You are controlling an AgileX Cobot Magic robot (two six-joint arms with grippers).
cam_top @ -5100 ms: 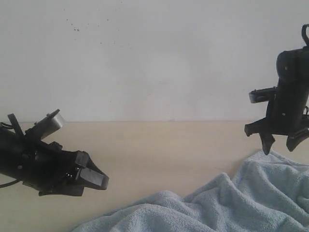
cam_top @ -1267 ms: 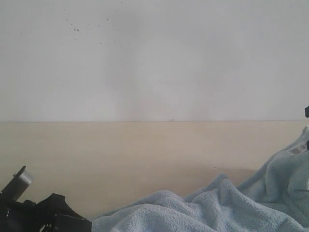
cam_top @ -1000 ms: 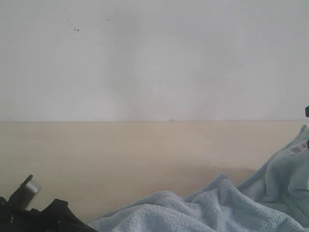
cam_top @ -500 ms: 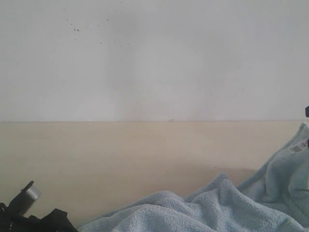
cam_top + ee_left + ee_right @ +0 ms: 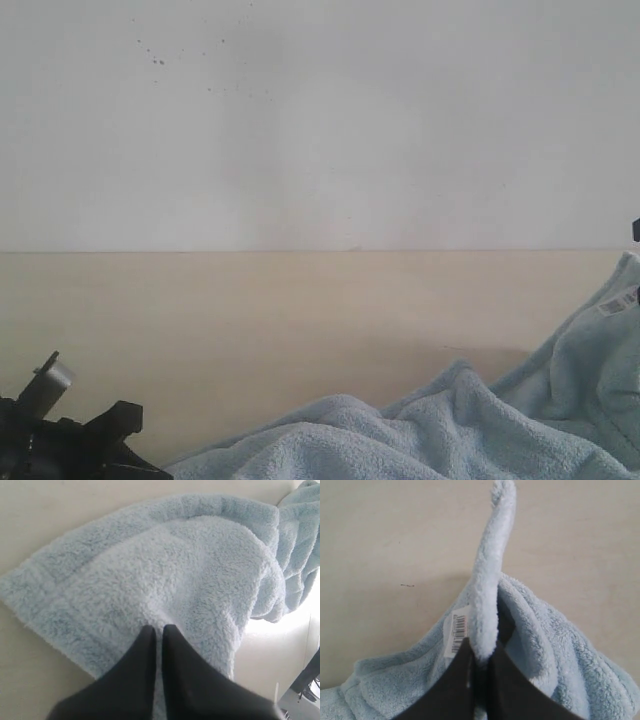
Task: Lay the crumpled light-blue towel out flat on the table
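The towel (image 5: 152, 611) is smooth under my closed left fingers; they should open, reach lower and pinch a fold before both grippers lift.
The light-blue towel (image 5: 430, 430) lies crumpled across the front right of the beige table (image 5: 300, 310), its right part lifted at the frame edge with the white tag (image 5: 618, 303) showing. In the left wrist view my left gripper (image 5: 159, 628) is almost shut just above the towel (image 5: 165, 570), holding nothing. In the right wrist view my right gripper (image 5: 481, 650) is shut on a raised edge of the towel (image 5: 487, 590), beside the barcode tag (image 5: 458, 630). Only part of the left arm (image 5: 60, 440) shows at the bottom left of the exterior view.
A white wall (image 5: 320, 120) rises behind the table's far edge. Bare tabletop stretches across the left and middle of the exterior view.
The left arm came down from above the table, and the right gripper closed on the towel. Its right part with the tag now hangs lifted. Over the last second the left arm shifted slightly left at the bottom corner.
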